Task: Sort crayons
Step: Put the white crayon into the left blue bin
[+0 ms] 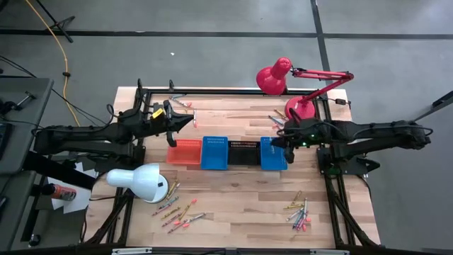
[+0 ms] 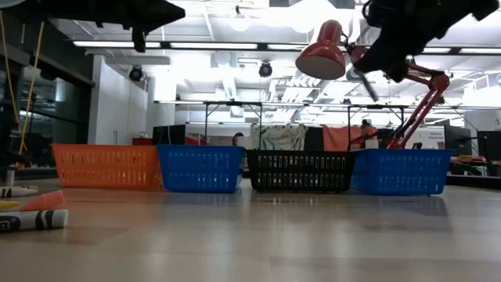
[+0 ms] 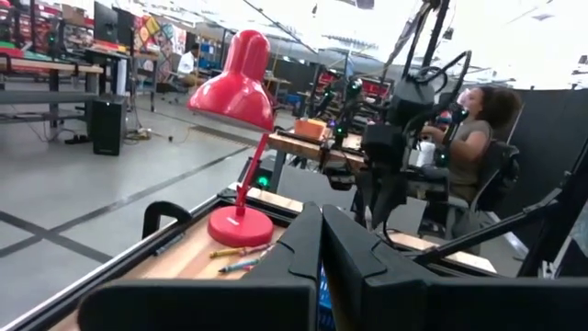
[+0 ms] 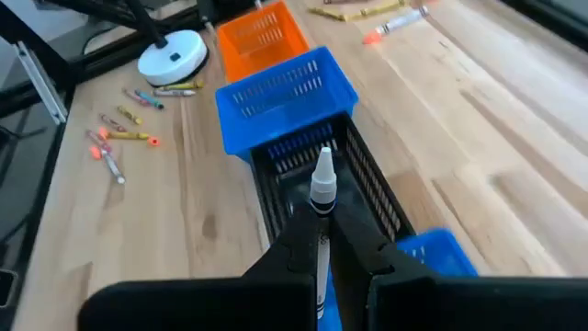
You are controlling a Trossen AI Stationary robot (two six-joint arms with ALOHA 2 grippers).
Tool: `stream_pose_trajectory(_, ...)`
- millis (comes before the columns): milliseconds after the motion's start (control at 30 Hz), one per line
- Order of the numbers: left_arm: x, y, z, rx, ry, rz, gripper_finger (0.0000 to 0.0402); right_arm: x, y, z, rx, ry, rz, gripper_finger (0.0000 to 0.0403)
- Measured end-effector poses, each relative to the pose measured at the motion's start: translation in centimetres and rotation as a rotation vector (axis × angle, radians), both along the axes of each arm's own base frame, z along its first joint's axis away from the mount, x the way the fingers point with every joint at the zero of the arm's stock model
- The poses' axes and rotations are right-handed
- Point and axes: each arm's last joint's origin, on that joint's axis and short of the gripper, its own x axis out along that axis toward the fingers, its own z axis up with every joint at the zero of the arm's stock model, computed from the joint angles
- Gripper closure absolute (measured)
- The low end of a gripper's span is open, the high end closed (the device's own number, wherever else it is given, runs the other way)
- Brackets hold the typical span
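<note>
My right gripper should continue to go to the open blue basket [image 1: 214, 153] beside the orange basket and let go there, because the white crayon [image 2: 365, 84] is clear above the basket rims.
Four mesh baskets stand in a row mid-table: orange [image 1: 184, 152], blue [image 1: 214, 153], black [image 1: 243, 152], blue [image 1: 273, 154]. Crayons lie in loose heaps on the table near left [image 1: 177, 212], near right [image 1: 299, 212], far left [image 1: 180, 105] and far right [image 1: 277, 119]. My right gripper [image 4: 322, 225] hangs above the right end of the row, over the right-hand blue basket, shut on a white crayon [image 4: 322, 179]. My left gripper [image 1: 190, 122] is shut and high above the table behind the orange basket, with nothing seen between its fingers [image 3: 303, 239]. My right gripper pinches the white crayon's shaft [image 4: 321, 230] between its two fingers. The crayon lies along the fingers, its pointed end [image 4: 323, 158] sticking out past the fingertips. The fingers slant down toward the table's left. The crayon [image 2: 366, 82] is lifted clear above the baskets.
A red desk lamp [image 1: 276, 76] stands at the far right, its head over the table. A white lamp [image 1: 141, 183] sits at the near left. Bare wood lies in front of the baskets between the two near crayon heaps. A person [image 3: 473, 138] sits beyond the table's right end.
</note>
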Motion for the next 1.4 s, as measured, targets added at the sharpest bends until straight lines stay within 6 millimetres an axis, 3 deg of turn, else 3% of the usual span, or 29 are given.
stream_pose_trajectory(233,0.0,0.1,0.1,-0.001,-0.015,0.033,0.0401,5.6,-0.2,-2.0,-0.059,-0.095,0.069,0.0403)
stream_pose_trajectory(533,-0.1,0.1,0.4,0.003,-0.038,0.034,0.0401,12.4,-1.0,-5.6,-0.039,-0.42,0.027,0.0403)
stream_pose_trajectory(833,-0.1,0.1,0.3,0.003,-0.037,0.034,0.0401,18.2,-1.0,-8.7,0.005,-0.414,0.016,0.0401)
stream_pose_trajectory(1133,-0.1,0.1,0.3,0.003,-0.036,0.034,0.0401,20.6,-1.7,-8.5,0.005,-0.292,0.006,0.0358)
stream_pose_trajectory(1400,-0.1,0.2,0.3,-0.002,-0.037,0.071,0.0401,21.8,-1.9,-7.4,0.01,-0.195,0.008,0.0277)
